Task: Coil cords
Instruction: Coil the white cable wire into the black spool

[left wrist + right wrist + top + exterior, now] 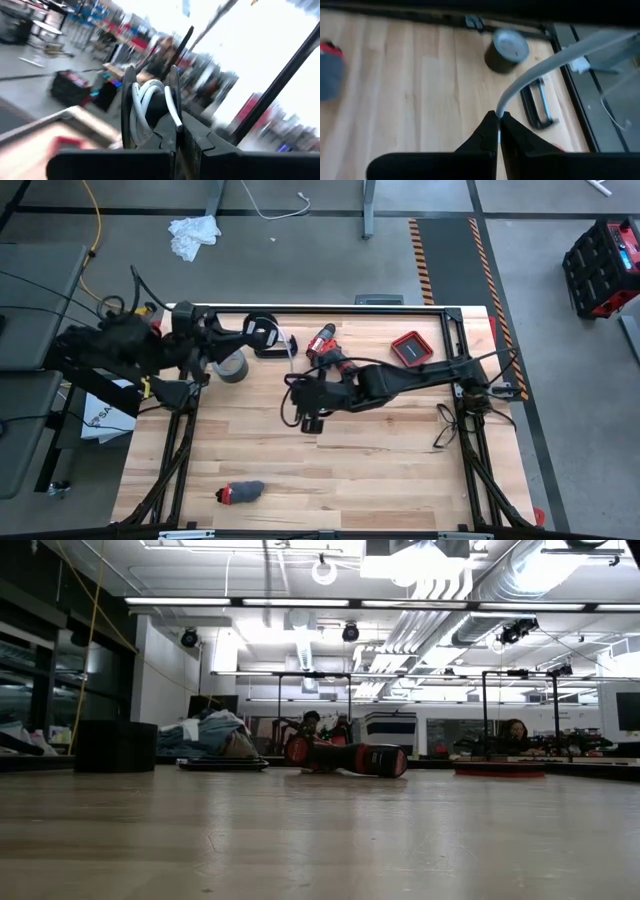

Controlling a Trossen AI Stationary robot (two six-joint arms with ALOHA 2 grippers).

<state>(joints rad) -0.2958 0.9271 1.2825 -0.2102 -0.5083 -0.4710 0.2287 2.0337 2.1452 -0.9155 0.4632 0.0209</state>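
I keep pulling with my right gripper until the cable runs straight, then let go, as my left gripper holds the black spool with the loops wound on it and the white cable still arcs.
A thin white cable runs between my two grippers above the table's far middle. My left gripper is up near the far left and shut on several loops of the cable. My right gripper reaches in from the right and is shut on the cable's straight run. A small dark round shape with a pale centre shows at the left gripper in the high view; I cannot tell whether it is the disc. My left gripper holds several loops of the white cable between its two fingers, bunched side by side. The loops are lifted clear of the table; one end sticks out past a finger. My right gripper pinches one strand of the cable between its fingertips. The cable leaves the fingertips in a gentle arc toward the left arm, clear of the table.
A grey tape roll and a black clamp sit near the far left. A red drill and a red tray lie at the far side. A grey and red object lies near the front left.
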